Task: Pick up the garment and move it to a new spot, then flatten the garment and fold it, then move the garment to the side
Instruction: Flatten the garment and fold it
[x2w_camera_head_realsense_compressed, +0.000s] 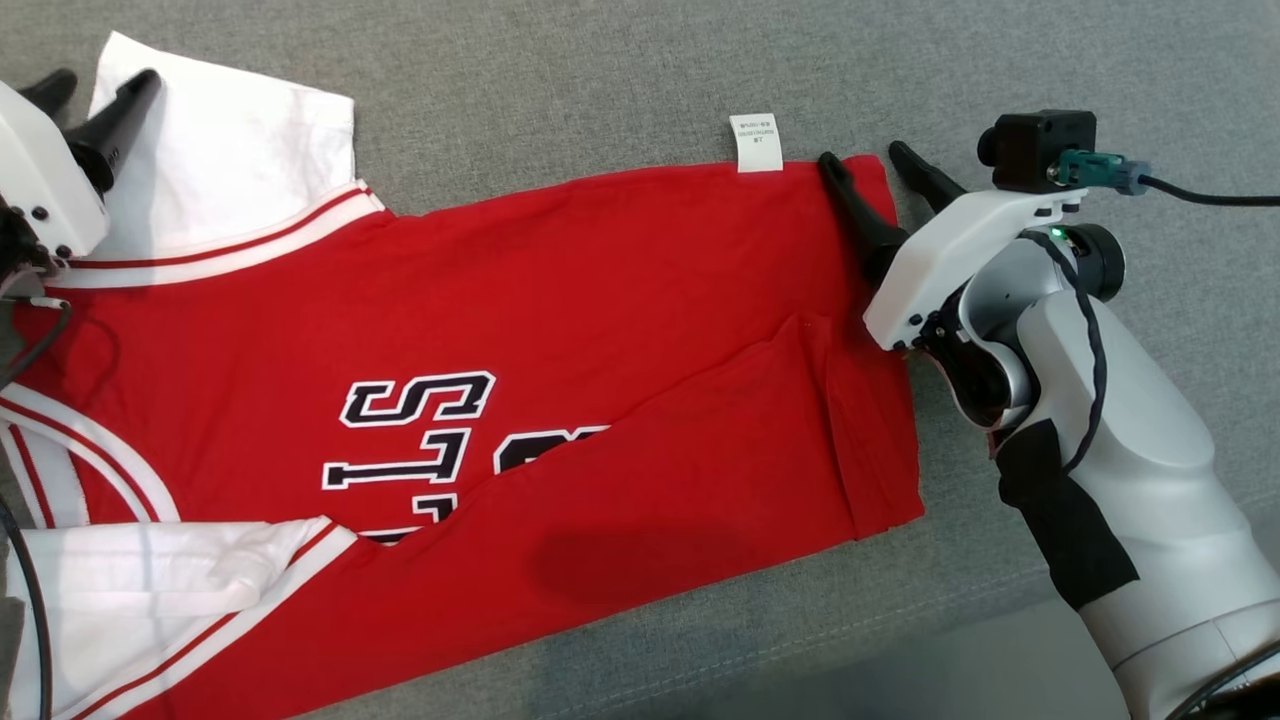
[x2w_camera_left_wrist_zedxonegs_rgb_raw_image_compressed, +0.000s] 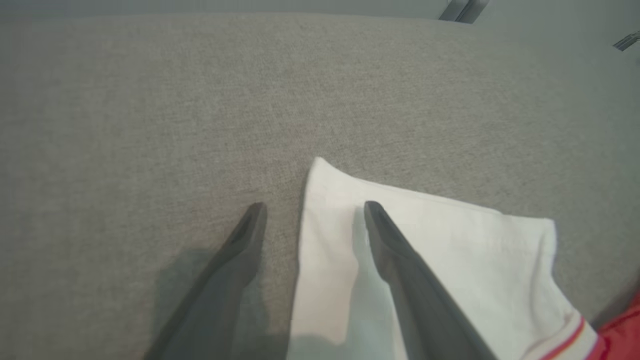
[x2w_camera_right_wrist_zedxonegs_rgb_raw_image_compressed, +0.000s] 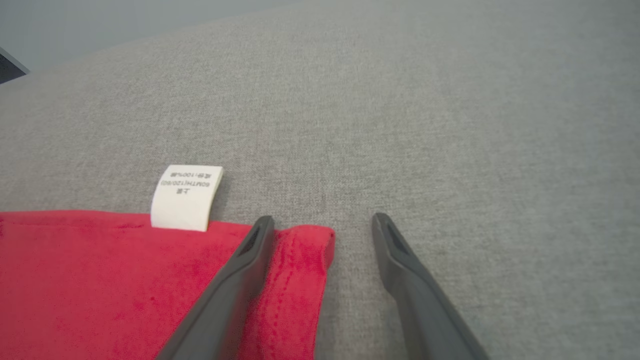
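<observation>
The red far side (x2w_camera_head_realsense_compressed: 540, 258) should come along and cover the lettering when I carry the far white sleeve across, because a striped seam (x2w_camera_head_realsense_compressed: 246, 253) joins the two.
A red jersey (x2w_camera_head_realsense_compressed: 560, 330) with white sleeves and black-and-white lettering lies with its near side folded over on the grey cushion, its hem to the right. My right gripper (x2w_camera_head_realsense_compressed: 865, 158) is open at the hem's far corner (x2w_camera_right_wrist_zedxonegs_rgb_raw_image_compressed: 305, 240), one finger over the red cloth, the other over bare cushion. A white care label (x2w_camera_right_wrist_zedxonegs_rgb_raw_image_compressed: 186, 197) sticks out from the far edge beside it. My left gripper (x2w_camera_head_realsense_compressed: 95, 85) is open at the far white sleeve (x2w_camera_left_wrist_zedxonegs_rgb_raw_image_compressed: 440, 250), one finger above the sleeve's corner and one above the cushion. Nothing is held.
The grey fabric cushion (x2w_camera_head_realsense_compressed: 600, 90) stretches far beyond the jersey. Its front edge with a seam (x2w_camera_head_realsense_compressed: 900, 610) runs along the lower right, with a smoother grey floor below it. A black cable (x2w_camera_head_realsense_compressed: 1200, 195) leads off from the right wrist camera.
</observation>
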